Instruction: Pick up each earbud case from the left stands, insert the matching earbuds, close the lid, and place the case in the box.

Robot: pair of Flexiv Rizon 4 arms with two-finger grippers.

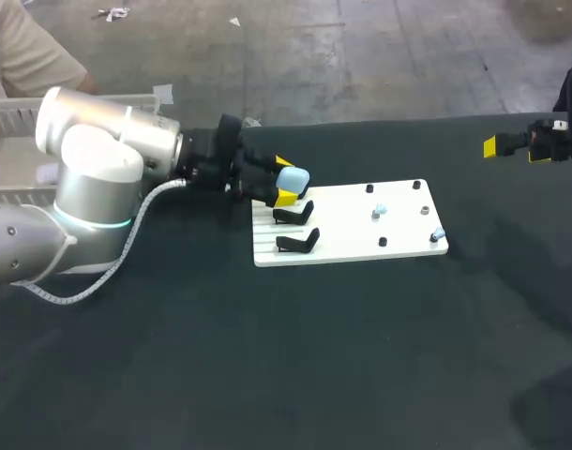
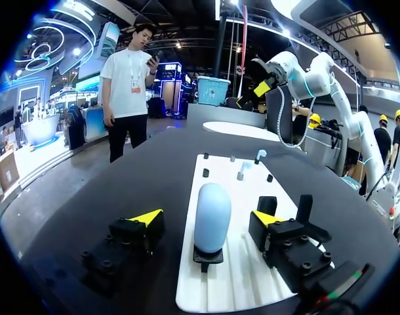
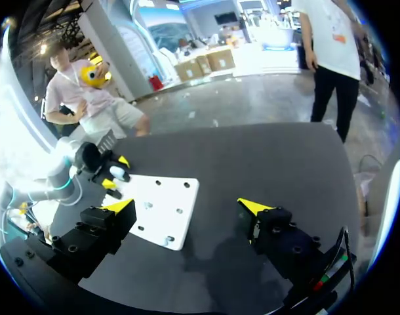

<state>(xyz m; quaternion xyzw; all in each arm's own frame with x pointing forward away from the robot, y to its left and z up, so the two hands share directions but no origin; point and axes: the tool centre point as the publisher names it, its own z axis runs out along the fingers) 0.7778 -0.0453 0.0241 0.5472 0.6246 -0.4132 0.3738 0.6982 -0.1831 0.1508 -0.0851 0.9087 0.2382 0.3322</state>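
My gripper will find empty sockets in the light blue earbud case (image 1: 293, 180) when it swings the case's lid open, because the pale earbuds (image 1: 438, 234) are still on pegs.
A light blue earbud case (image 1: 295, 176) stands upright on the rearmost black stand at the left end of the white board (image 1: 352, 246). My left gripper (image 1: 286, 180) is open around the case (image 2: 212, 213), one yellow-tipped finger on each side, with a gap on both sides. Two more black stands (image 1: 293, 214) (image 1: 298, 242) are empty. Small pale earbuds (image 1: 380, 211) (image 1: 438, 233) sit on pegs at the board's right part. My right gripper (image 1: 492, 147) hangs open over the table's far right, holding nothing; in its own view the right gripper (image 3: 187, 210) faces the board (image 3: 162, 207) from a distance.
A translucent box (image 1: 14, 117) stands at the far left behind my left arm. Small black pegs (image 1: 369, 188) dot the board. Dark table cloth (image 1: 267, 366) spreads out in front of and to the right of the board.
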